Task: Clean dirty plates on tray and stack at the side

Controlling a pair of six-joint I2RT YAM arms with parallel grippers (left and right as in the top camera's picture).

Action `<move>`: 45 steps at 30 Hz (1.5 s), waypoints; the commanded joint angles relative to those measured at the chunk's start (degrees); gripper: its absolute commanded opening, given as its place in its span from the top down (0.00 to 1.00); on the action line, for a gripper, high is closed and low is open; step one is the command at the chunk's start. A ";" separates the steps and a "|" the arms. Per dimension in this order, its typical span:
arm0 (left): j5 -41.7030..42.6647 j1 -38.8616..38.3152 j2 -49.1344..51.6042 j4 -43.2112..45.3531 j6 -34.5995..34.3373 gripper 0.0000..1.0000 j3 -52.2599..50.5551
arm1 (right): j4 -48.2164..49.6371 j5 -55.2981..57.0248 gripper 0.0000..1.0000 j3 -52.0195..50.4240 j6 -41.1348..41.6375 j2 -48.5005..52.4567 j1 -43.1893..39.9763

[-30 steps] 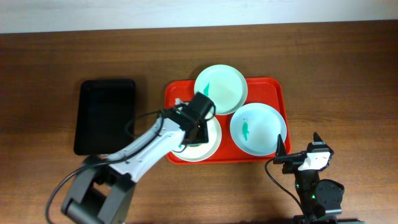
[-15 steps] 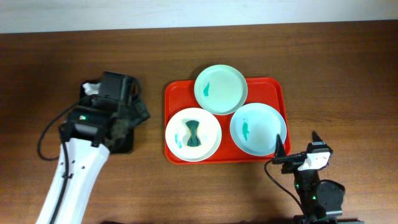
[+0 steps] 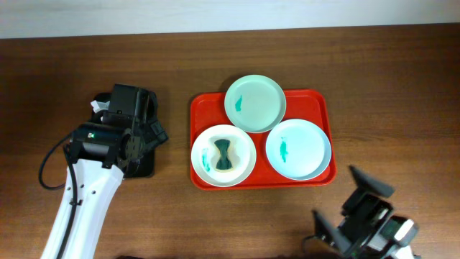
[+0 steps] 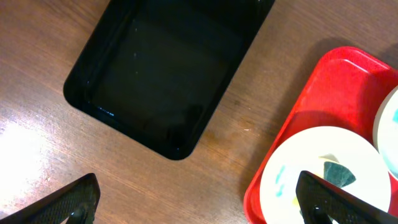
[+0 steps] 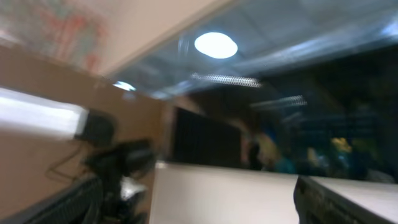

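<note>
I need to keep the smeared white plate still by its rim with my right gripper before my left gripper wipes the smears, because the plate is loose in the red tray.
The red tray holds three plates. The mint green plate at the back has a small teal smear. The pale blue plate at the right has one too. The white plate at the front left carries teal smears and a dark bow-shaped thing. My left gripper is open and empty, above the black tray's right edge. In the left wrist view my left gripper spans bare table, with the red tray and white plate at right. My right gripper is open and tilted at the front right.
A narrow black tray lies left of the red tray, partly under my left arm; it also shows in the left wrist view. The right wrist view is blurred and shows the room, a ceiling light and a pale surface, with my left arm at left.
My left arm left the white plate and swung left over the black tray; the dark thing now lies uncovered on the plate. My right arm rose toward the front edge and tilted.
</note>
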 commanded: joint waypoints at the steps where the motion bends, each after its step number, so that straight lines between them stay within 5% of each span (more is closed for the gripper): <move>1: 0.20 0.31 -0.15 -0.04 -0.15 0.01 0.15 | -18.14 10.08 0.02 16.09 -6.34 2.43 -0.20; 5: 0.22 0.31 -0.15 -0.02 -0.17 0.01 0.15 | -62.71 12.66 0.01 41.35 -20.44 14.53 -0.20; 8: 0.20 0.31 -0.13 -0.02 -0.17 0.01 0.15 | -89.15 12.57 0.02 56.59 -22.88 28.09 -0.20; 12: 0.22 0.31 -0.15 -0.02 -0.20 0.01 0.15 | -100.89 -0.90 0.02 63.14 -22.23 40.28 -0.13; 16: 0.42 0.31 -0.15 -0.02 -0.17 0.01 0.15 | -100.63 -12.46 0.02 62.40 -22.75 51.12 0.00; 17: 0.98 0.31 -0.15 0.00 -0.20 0.01 0.15 | -100.59 -11.06 0.00 62.40 -22.67 54.16 0.55; 19: 1.88 0.31 -0.15 0.02 -0.17 0.01 0.15 | -100.61 -4.79 0.14 62.40 -21.55 58.95 2.36; 25: 2.16 0.31 -0.15 0.50 -0.20 0.01 0.15 | -99.73 18.58 0.17 62.40 -9.97 78.12 13.92; 29: 2.43 0.31 -0.15 1.18 -0.20 0.01 0.15 | -92.37 20.96 0.17 62.40 -8.83 90.95 20.68; 33: 2.78 0.31 -0.15 1.29 -0.17 0.01 0.15 | -84.32 20.48 0.34 62.40 -8.83 102.40 22.77; 45: 2.78 0.31 -0.13 1.51 -0.17 0.01 0.15 | -76.59 23.41 0.39 62.18 -10.99 107.10 25.42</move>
